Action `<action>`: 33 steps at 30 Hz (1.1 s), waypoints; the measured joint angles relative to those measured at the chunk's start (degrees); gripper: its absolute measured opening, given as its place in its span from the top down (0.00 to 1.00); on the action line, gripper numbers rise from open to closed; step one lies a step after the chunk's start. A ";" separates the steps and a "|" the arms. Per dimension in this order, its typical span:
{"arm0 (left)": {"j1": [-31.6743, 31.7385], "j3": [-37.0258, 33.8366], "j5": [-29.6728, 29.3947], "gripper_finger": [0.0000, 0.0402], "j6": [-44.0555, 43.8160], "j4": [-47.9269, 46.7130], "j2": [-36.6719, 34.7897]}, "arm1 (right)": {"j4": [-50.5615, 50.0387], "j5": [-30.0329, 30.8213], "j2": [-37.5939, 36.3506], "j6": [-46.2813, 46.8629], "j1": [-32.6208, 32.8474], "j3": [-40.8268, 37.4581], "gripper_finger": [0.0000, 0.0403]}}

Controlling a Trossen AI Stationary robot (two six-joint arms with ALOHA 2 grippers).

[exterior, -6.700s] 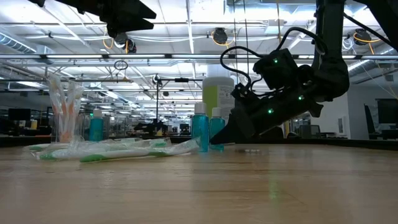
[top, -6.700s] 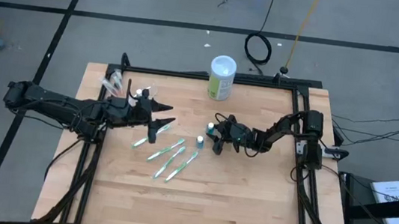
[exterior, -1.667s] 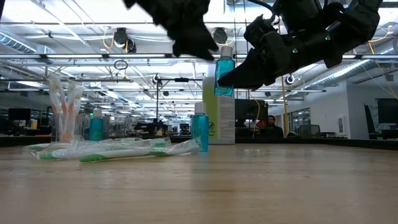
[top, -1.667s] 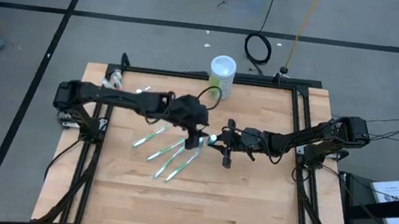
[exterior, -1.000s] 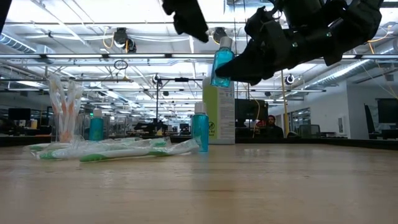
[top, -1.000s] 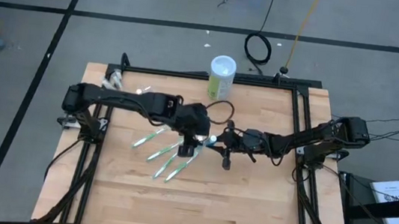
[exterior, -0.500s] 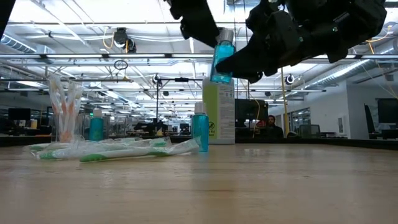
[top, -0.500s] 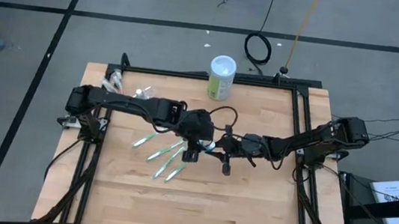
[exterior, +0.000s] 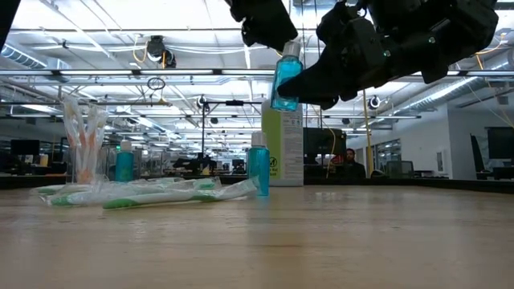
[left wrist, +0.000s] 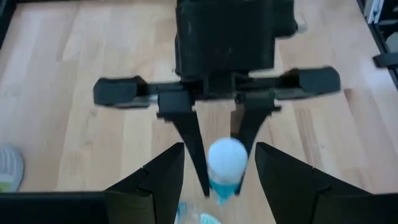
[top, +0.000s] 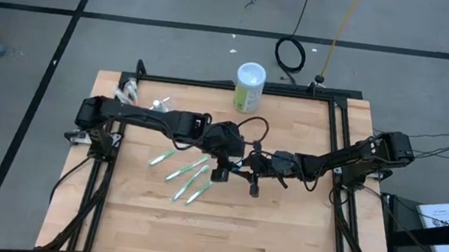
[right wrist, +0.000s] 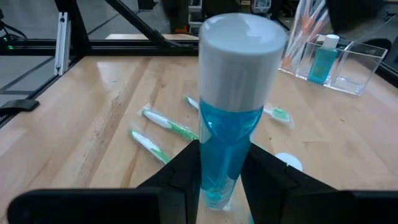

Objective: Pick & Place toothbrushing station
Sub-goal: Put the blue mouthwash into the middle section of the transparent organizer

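I expect the teal tube (left wrist: pixel 224 188) to come along whole, with its cap still on, when my left gripper carries it, because the white cap (left wrist: pixel 227 155) is shut against the teal body.
A small teal tube with a white cap (right wrist: pixel 235 93) hangs high over the table's middle, with my right gripper (right wrist: pixel 224 183) shut on it. My left gripper (left wrist: pixel 214 177) is open and slants down from the left. Its fingers stand on either side of the tube's cap (left wrist: pixel 227 157) without touching it. A second teal tube (exterior: pixel 258 164) stands upright on the table below. Several green-and-white toothbrushes (top: pixel 189 177) lie flat left of centre. The clear toothbrushing station (right wrist: pixel 339 62), at the far left corner, holds pinkish toothbrushes and one teal tube. My right gripper pinches the tube's lower body (right wrist: pixel 219 171) between its two fingers (right wrist: pixel 270 177). The fingers come nearly level from the table's right. The tube stands almost upright, cap up, lifted well clear of the table.
A bigger green-and-white canister (top: pixel 249 86) stands at the table's far edge. A black frame (top: pixel 237 87) runs round the wooden table. Bare wood (top: pixel 220 236) fills the near half.
My left gripper has moved a little toward the table's right and tipped further down, so its open fingers now flank the cap of the lifted tube. The tube and my right gripper have risen well clear of the table.
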 joint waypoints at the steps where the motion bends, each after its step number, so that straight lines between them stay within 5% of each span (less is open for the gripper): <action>1: 0.00 0.02 -0.02 0.50 -0.33 0.45 0.37 | 0.00 0.01 0.00 0.00 0.00 0.00 0.77; 33: -0.11 0.17 1.69 0.51 -0.92 0.96 1.19 | -0.74 0.02 0.00 -0.04 0.00 0.00 0.77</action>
